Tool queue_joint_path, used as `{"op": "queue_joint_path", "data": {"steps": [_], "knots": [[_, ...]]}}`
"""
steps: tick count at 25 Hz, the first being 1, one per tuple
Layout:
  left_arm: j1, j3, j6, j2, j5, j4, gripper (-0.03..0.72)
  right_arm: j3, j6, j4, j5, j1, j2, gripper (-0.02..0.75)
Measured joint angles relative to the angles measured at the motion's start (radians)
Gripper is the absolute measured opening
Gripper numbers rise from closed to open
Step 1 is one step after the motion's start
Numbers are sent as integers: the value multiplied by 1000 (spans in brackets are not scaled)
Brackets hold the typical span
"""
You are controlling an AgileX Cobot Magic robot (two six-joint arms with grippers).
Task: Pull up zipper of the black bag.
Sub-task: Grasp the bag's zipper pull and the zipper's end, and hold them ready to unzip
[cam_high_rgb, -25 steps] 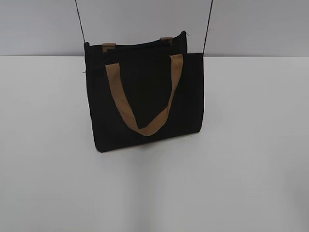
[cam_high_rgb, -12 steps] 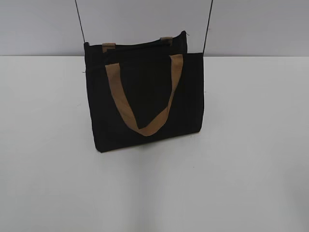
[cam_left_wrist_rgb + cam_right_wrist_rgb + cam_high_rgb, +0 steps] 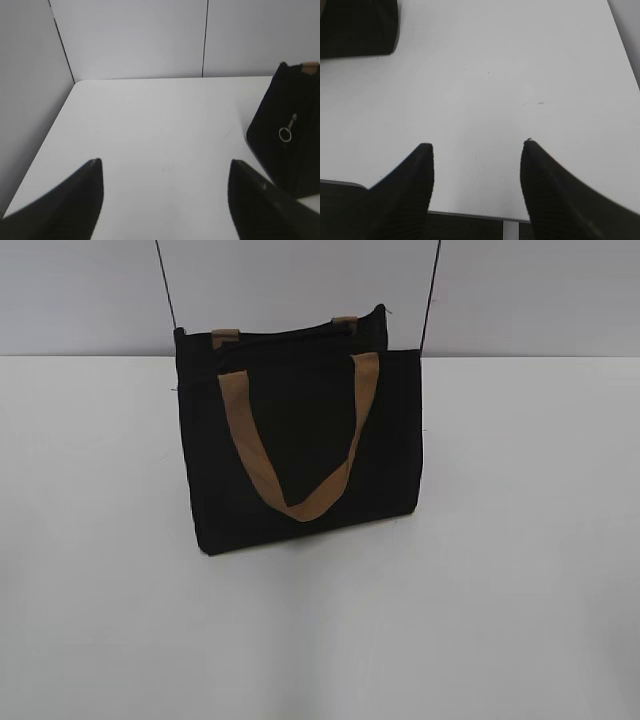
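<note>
I expect to find the zipper's end (image 3: 295,115) at the silver ring (image 3: 287,131) and not at the bag's top, because that ring is the zipper pull and hangs on the bag's side.
The black bag (image 3: 300,440) stands upright on the white table, with a tan loop handle (image 3: 300,440) hanging down its front and thin dark seams in the wall behind it. In the left wrist view the bag's side (image 3: 290,135) shows at the right edge, with a silver ring hanging on it. My left gripper (image 3: 165,165) is open and empty, left of the bag. My right gripper (image 3: 477,145) is open and empty over bare table; a bag corner (image 3: 357,27) shows at top left. Neither gripper shows in the exterior view.
The white table (image 3: 520,540) meets a grey back wall. A side wall (image 3: 25,100) closes the table's left corner in the left wrist view. The table's near edge (image 3: 470,215) shows under my right gripper.
</note>
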Motion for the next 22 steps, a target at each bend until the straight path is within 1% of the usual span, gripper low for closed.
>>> {"op": "queue_joint_path", "data": {"steps": [2, 4, 6, 8, 12, 14, 17, 20, 22], "knots": [[0, -4, 0, 80, -88, -18, 580, 0, 0, 0, 0, 0, 0, 424], [-6, -2, 0, 154, -171, -69, 580, 0, 0, 0, 0, 0, 0, 424], [-9, 10, 0, 214, -315, -124, 580, 0, 0, 0, 0, 0, 0, 424], [-10, 33, 0, 288, -462, -147, 578, 0, 0, 0, 0, 0, 0, 424], [-11, 117, 17, 479, -745, -146, 562, 0, 0, 0, 0, 0, 0, 424], [-20, 170, 22, 591, -905, -127, 553, 0, 0, 0, 0, 0, 0, 424], [-53, 249, 22, 805, -1203, -80, 547, 0, 0, 0, 0, 0, 0, 424], [-106, 294, -21, 985, -1489, -50, 538, 0, 0, 0, 0, 0, 0, 424], [-128, 303, -86, 1117, -1628, -34, 531, 0, 0, 0, 0, 0, 0, 424]]}}
